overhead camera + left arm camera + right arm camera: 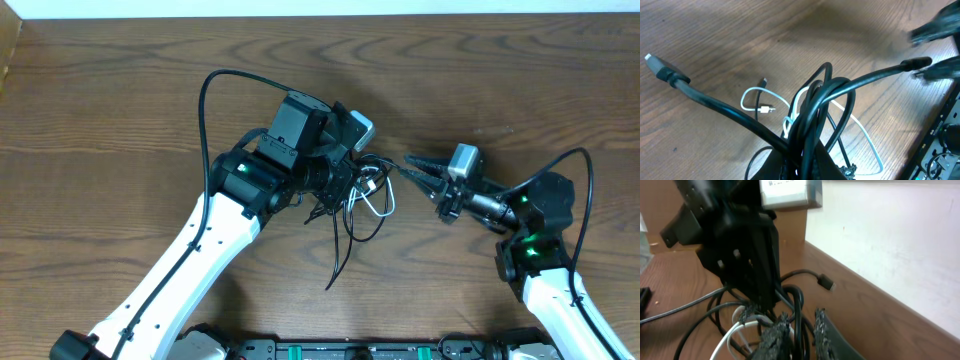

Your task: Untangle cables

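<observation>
My left gripper is holding several black cables together point(802, 145) below their loops, so my right gripper should grab the bundle near the loops point(832, 92) before my left gripper lets go.
A tangle of thin black cables point(362, 200) with a short white cable point(380, 205) hangs at the table's middle. My left gripper point(350, 180) is shut on the bundle of black cables point(812, 120); its jaws sit at the bottom edge of the left wrist view point(807, 167). The white cable point(754, 94) loops on the wood below, and one black plug point(660, 70) sticks out left. My right gripper point(413, 168) is just right of the tangle. Its fingers point(775, 335) stand narrowly apart with one black cable point(799, 325) between them, a gap still showing on the right side.
The left arm's thick cord point(212, 85) arches over the back left. A pale wall point(890, 245) stands along the table's far edge. The arms' bases point(340, 350) line the front edge.
</observation>
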Robot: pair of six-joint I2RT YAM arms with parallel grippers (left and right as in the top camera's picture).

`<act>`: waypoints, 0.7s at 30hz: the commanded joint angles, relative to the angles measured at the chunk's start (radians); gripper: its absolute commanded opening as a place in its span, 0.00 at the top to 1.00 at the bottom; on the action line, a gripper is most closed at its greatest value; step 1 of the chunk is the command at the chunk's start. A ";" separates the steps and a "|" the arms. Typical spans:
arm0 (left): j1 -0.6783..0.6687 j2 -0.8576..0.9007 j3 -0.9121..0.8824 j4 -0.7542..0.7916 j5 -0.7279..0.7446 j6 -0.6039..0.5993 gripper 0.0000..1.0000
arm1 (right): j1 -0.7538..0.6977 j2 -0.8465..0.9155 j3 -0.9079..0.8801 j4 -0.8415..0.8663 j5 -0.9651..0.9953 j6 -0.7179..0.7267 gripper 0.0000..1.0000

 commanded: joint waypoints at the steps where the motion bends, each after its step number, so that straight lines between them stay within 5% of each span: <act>1: 0.000 -0.044 0.005 -0.008 0.043 0.055 0.93 | -0.005 -0.006 0.013 -0.033 0.019 -0.049 0.85; 9: 0.001 -0.107 0.005 -0.142 0.073 0.254 0.92 | -0.021 -0.006 0.013 -0.031 0.075 -0.055 0.84; 21: 0.000 -0.112 0.005 -0.113 0.073 0.309 0.93 | -0.021 -0.006 0.013 -0.032 0.028 -0.042 0.82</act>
